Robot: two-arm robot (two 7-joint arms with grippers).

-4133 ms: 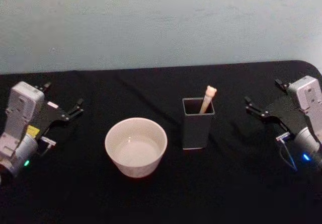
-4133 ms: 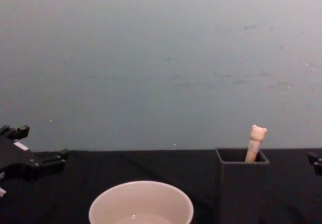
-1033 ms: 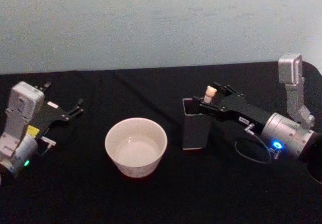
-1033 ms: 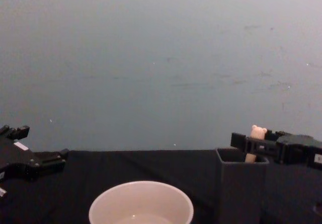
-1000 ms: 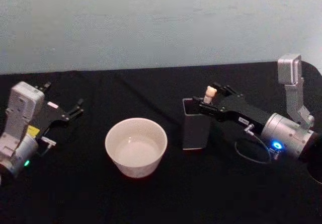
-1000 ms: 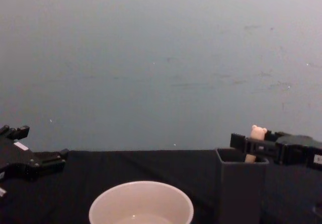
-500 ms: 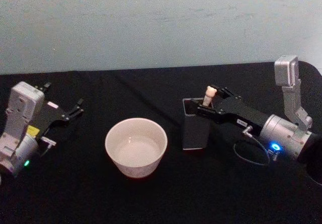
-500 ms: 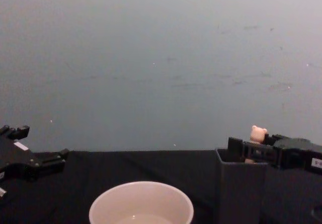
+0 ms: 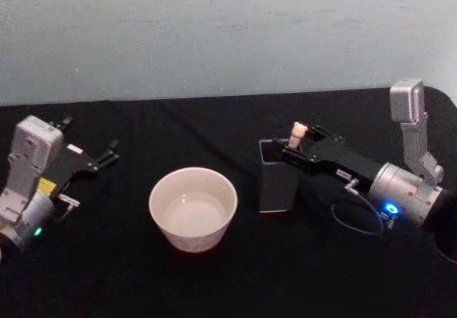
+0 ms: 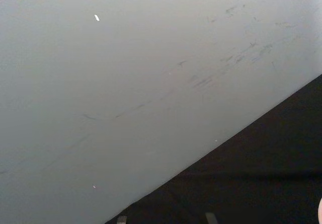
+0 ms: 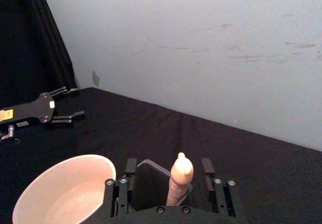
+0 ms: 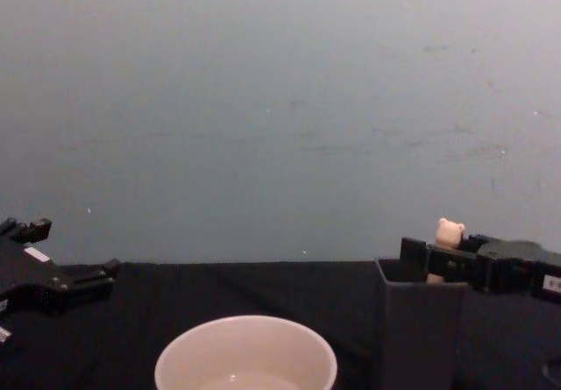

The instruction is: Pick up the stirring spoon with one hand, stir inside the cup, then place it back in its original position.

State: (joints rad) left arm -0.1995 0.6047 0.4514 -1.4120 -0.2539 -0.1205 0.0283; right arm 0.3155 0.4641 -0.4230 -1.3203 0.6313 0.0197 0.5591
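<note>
The holder's opening (image 12: 402, 273) is wide open around the spoon's handle. The stirring spoon (image 12: 450, 233) will therefore slide up freely and the holder will stay standing when I lift the spoon.
The stirring spoon (image 9: 297, 133) stands in a dark grey square holder (image 9: 278, 186), its bear-head handle (image 12: 450, 232) sticking out above the rim. My right gripper (image 9: 296, 143) reaches in from the right at handle height. It is open, and in the right wrist view its fingers (image 11: 206, 166) stand well apart on either side of the spoon handle (image 11: 181, 176) without touching it. The cream-white bowl (image 9: 193, 207) sits on the black cloth just left of the holder. My left gripper (image 9: 91, 133) rests open at the far left.
A black cloth covers the table (image 9: 214, 282), with a pale wall close behind. The holder (image 12: 421, 337) stands close to the bowl (image 12: 245, 355). The right arm's grey body (image 9: 407, 189) and a cable loop (image 9: 353, 221) lie right of the holder.
My right gripper came over from the table's right edge to the holder and now brackets the spoon handle; over the last half second it barely shifted. The left arm stayed still.
</note>
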